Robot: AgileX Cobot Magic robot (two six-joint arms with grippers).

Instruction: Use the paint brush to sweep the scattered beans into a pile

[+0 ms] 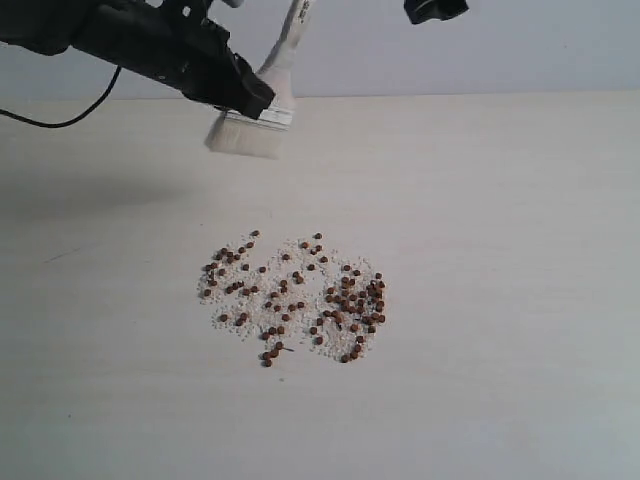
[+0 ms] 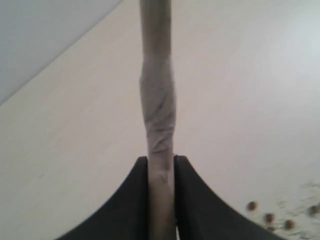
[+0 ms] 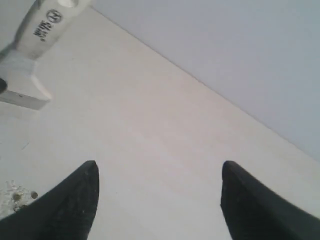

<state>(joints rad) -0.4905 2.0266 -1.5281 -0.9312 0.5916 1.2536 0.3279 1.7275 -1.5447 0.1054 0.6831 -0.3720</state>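
The robot's left gripper is holding the paint brush down near its metal band (image 1: 273,118), so the robot's right gripper should take the brush by its handle (image 1: 292,38) before it sweeps the beans.
Reddish-brown beans (image 1: 310,295) mixed with whitish crumbs lie spread over the middle of the table, densest at their right side. The paint brush (image 1: 262,118) hangs above the table behind them, bristles (image 1: 243,138) down and clear of the beans. My left gripper (image 1: 250,100) is shut on the brush near its metal band; the left wrist view shows the brush (image 2: 159,115) edge-on between the black fingers (image 2: 125,200), with a few beans (image 2: 270,218) at the corner. My right gripper (image 3: 159,172) is open and empty, high at the back; the brush handle (image 3: 40,25) shows there.
The pale tabletop (image 1: 500,250) stretches bare around the beans on all sides. A grey wall (image 1: 520,50) runs behind its far edge. A black cable (image 1: 60,120) trails from the left arm. Part of the right arm (image 1: 435,10) shows at the top.
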